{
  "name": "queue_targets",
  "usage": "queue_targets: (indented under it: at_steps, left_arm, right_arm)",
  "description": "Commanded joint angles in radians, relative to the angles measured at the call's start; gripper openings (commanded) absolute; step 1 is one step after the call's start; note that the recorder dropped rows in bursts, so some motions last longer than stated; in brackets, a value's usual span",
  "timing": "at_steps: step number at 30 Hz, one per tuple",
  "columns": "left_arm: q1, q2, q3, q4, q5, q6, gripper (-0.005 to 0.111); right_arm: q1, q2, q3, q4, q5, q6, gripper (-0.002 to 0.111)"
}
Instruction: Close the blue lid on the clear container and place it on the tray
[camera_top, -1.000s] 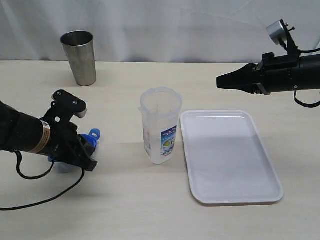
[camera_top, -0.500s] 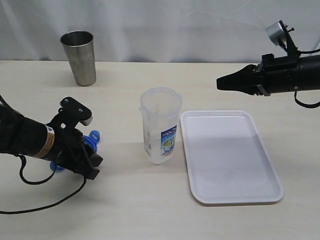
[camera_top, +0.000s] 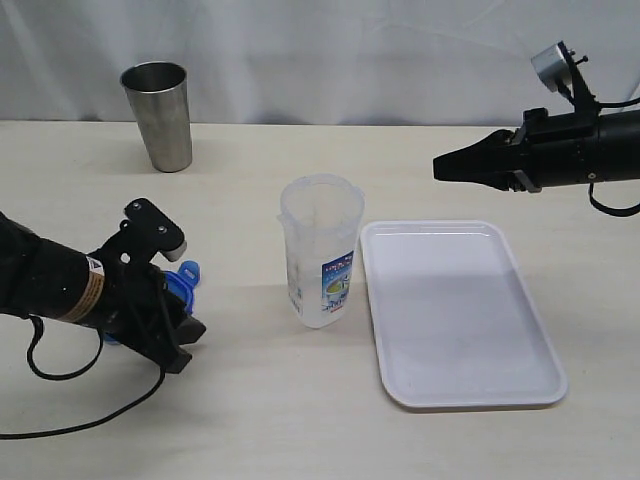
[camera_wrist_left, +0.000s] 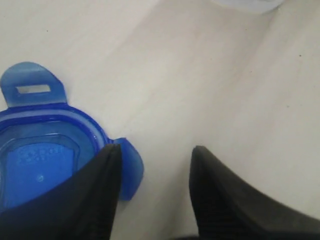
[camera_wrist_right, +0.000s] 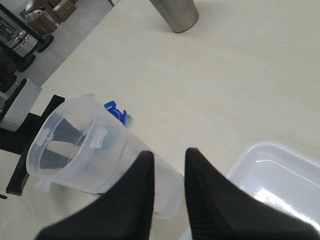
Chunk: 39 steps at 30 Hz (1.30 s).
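Note:
Next, I back off and take the blue lid by a flap facing away from the clear container, because my left gripper's fingers are next to the flap (camera_wrist_left: 133, 170) nearest that container.
The blue lid (camera_wrist_left: 37, 150) lies flat on the table, mostly hidden under my left arm in the exterior view, where only its edge (camera_top: 185, 275) shows. My left gripper (camera_top: 183, 333) (camera_wrist_left: 155, 152) is low over the table and open; one finger (camera_wrist_left: 95, 195) overlaps the lid's rim and a flap, and the flap sticks out part way between the jaws. The clear container (camera_top: 320, 250) (camera_wrist_right: 85, 150) stands upright and uncovered just left of the white tray (camera_top: 455, 310) (camera_wrist_right: 280, 170). My right gripper (camera_top: 440, 165) (camera_wrist_right: 167, 152) hovers high at the back right, slightly open and holding nothing.
A grey steel tumbler (camera_top: 158, 115) (camera_wrist_right: 175, 12) stands at the back left. A black cable (camera_top: 70, 425) trails from the left arm along the front of the table. A white curtain hangs behind the table.
My left gripper's jaws have spread apart and the arm has slid a little toward the table's front edge. The lid, container and right arm stay where they were.

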<state>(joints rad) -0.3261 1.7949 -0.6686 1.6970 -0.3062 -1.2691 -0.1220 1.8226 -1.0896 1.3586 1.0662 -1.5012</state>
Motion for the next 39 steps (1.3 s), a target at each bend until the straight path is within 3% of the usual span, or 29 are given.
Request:
queue_targets:
  at_steps: [1,4,7,14,18,28,31,34,39]
  left_arm:
    - [-0.001,-0.006,0.005,0.002,0.04,-0.007,0.042]
    - [-0.001,-0.006,0.005,0.0,0.038,-0.009,0.038]
    - [-0.001,-0.006,0.005,0.0,0.032,-0.009,0.021]
    - [-0.001,0.031,0.007,-0.007,0.041,-0.009,0.018]
    - [-0.001,0.023,0.002,-0.008,0.039,-0.009,0.0]
    - [-0.001,-0.116,0.002,-0.009,0.035,-0.018,0.0]
    - [-0.001,-0.138,0.002,-0.007,0.045,-0.194,0.0]
    - [-0.001,-0.129,0.002,0.031,0.012,-0.325,0.006]
    - [-0.001,-0.122,0.002,0.047,0.037,-0.341,0.044]
  right_arm:
    - [-0.003,-0.003,0.002,-0.003,0.012,-0.004,0.022]
    - [-0.003,-0.003,0.002,-0.003,0.012,-0.004,0.022]
    - [-0.003,-0.003,0.002,-0.005,0.012,-0.004,0.022]
    - [-0.003,-0.003,0.002,-0.005,0.012,-0.004,0.022]
    - [-0.003,-0.003,0.002,-0.005,0.012,-0.004,0.022]
    - [-0.003,-0.003,0.002,-0.005,0.012,-0.004,0.022]
    - [-0.003,-0.003,0.002,-0.005,0.012,-0.004,0.022]
    - [-0.003,-0.003,0.002,-0.005,0.012,-0.004,0.022]
    - [-0.003,-0.003,0.002,-0.005,0.012,-0.004,0.022]
